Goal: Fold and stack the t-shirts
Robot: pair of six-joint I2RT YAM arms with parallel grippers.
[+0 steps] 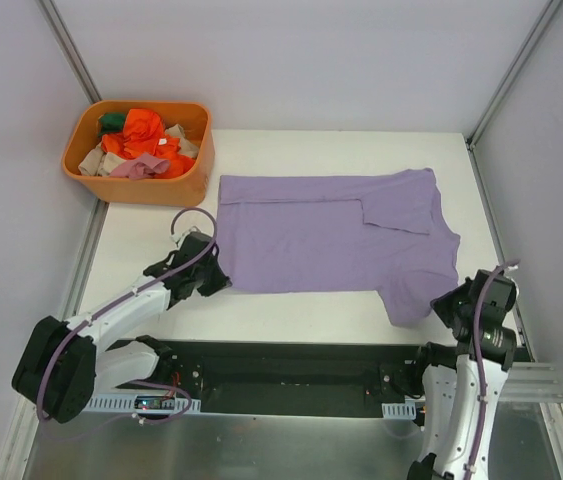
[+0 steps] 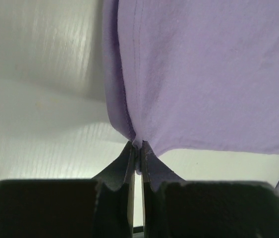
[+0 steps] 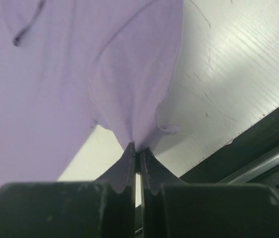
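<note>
My left gripper and my right gripper should fold the t-shirt's near edge (image 1: 306, 291) over toward the folded far edge (image 1: 301, 189), because both grippers already hold the cloth on the near side.
A lilac t-shirt (image 1: 331, 240) lies spread on the white table, its far edge and one sleeve folded over. My left gripper (image 1: 219, 283) is shut on the shirt's near left corner; the left wrist view shows the cloth (image 2: 203, 74) pinched between the jaws of that gripper (image 2: 138, 148). My right gripper (image 1: 439, 303) is shut on the near right sleeve; the right wrist view shows the lilac cloth (image 3: 80, 79) bunched into its jaws (image 3: 137, 150). Both hold the cloth low over the table.
An orange basket (image 1: 141, 180) at the back left holds several crumpled garments in orange, green, beige and pink. The table's black front rail (image 1: 291, 375) runs between the arm bases. Grey walls and metal posts close in both sides.
</note>
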